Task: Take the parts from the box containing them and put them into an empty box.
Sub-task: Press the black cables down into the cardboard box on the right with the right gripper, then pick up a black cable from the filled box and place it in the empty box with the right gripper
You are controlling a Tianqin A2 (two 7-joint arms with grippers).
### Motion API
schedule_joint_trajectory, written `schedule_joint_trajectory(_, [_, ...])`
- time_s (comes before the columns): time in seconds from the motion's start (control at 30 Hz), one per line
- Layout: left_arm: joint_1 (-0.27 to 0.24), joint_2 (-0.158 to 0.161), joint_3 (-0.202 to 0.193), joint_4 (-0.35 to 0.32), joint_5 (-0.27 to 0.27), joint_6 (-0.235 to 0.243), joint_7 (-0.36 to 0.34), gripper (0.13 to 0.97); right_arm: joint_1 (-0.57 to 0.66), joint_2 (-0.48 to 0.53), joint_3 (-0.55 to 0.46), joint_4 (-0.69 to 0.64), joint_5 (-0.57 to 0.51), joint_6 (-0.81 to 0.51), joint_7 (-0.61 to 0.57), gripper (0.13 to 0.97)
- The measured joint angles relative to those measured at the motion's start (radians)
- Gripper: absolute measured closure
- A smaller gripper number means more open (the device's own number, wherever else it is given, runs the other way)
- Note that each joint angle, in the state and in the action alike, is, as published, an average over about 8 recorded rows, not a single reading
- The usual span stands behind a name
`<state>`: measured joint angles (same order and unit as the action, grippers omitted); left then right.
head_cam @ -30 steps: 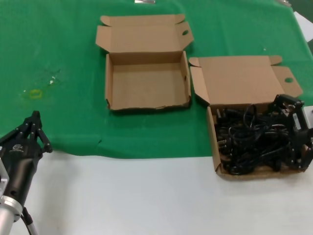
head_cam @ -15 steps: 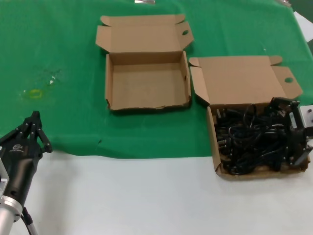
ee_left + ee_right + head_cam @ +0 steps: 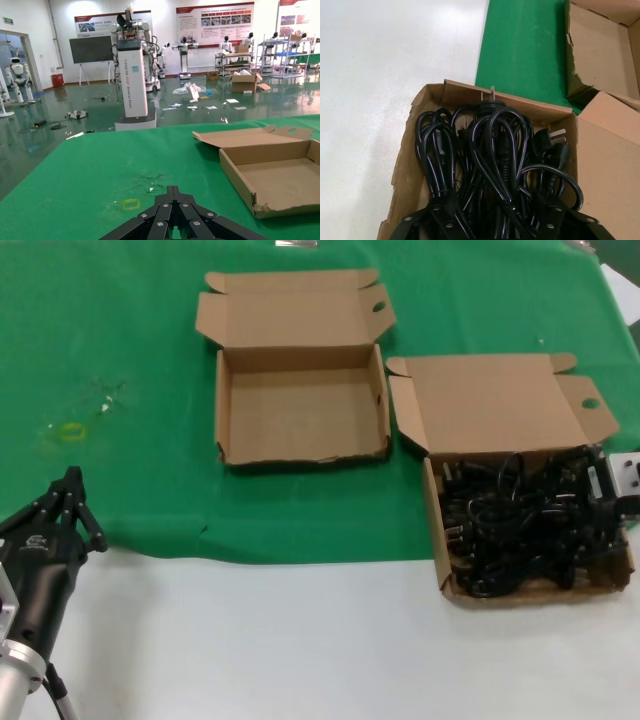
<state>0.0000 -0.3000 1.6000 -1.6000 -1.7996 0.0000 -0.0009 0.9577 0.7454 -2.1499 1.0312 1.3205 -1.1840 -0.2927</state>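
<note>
My gripper will lift the black power cord [image 3: 493, 175], and the cord will stay coiled and come clear of the pile, because its loops come together at a tied waist [image 3: 509, 205].
The parts, black coiled power cords [image 3: 510, 525], fill the box containing them [image 3: 436, 530] at the right, its lid [image 3: 490, 405] folded back. My right gripper [image 3: 597, 520] is sunk into the pile at that box's right side. In the right wrist view the cords [image 3: 490, 145] lie in loops, and my right gripper [image 3: 500, 215] stands open with a bundle between its spread fingers [image 3: 445, 212]. The empty box [image 3: 300, 420], with a ragged front edge, sits open at the centre back and also shows in the left wrist view [image 3: 280, 180]. My left gripper [image 3: 70, 485] is parked shut at the near left [image 3: 173, 190].
A green cloth [image 3: 120, 340] covers the far half of the table, and bare white tabletop [image 3: 300, 640] lies in front. The two boxes stand close together, the full box's lid flap beside the empty box's right wall. A yellow mark [image 3: 70, 430] is on the cloth at the left.
My right gripper has dropped lower into the cords at the right side of the full box. The left arm and both boxes have not moved.
</note>
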Motion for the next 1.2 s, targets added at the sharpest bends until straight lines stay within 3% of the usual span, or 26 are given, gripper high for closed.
schedule_joint_trajectory(0.5, [0.000,0.000,0.000,0.000,0.000,0.000,0.000,0.953,0.013,-0.021,0.006,-0.025,-0.015,-0.001,-0.014,0.754])
schedule_joint_trajectory(0.8, [0.000,0.000,0.000,0.000,0.000,0.000,0.000,0.953,0.014,-0.005,0.017,0.012,-0.019,-0.012,0.012,0.868])
schedule_joint_trajectory(1.2, [0.000,0.000,0.000,0.000,0.000,0.000,0.000,0.953,0.057,0.031,0.039,0.129,-0.013,-0.086,0.129,0.880])
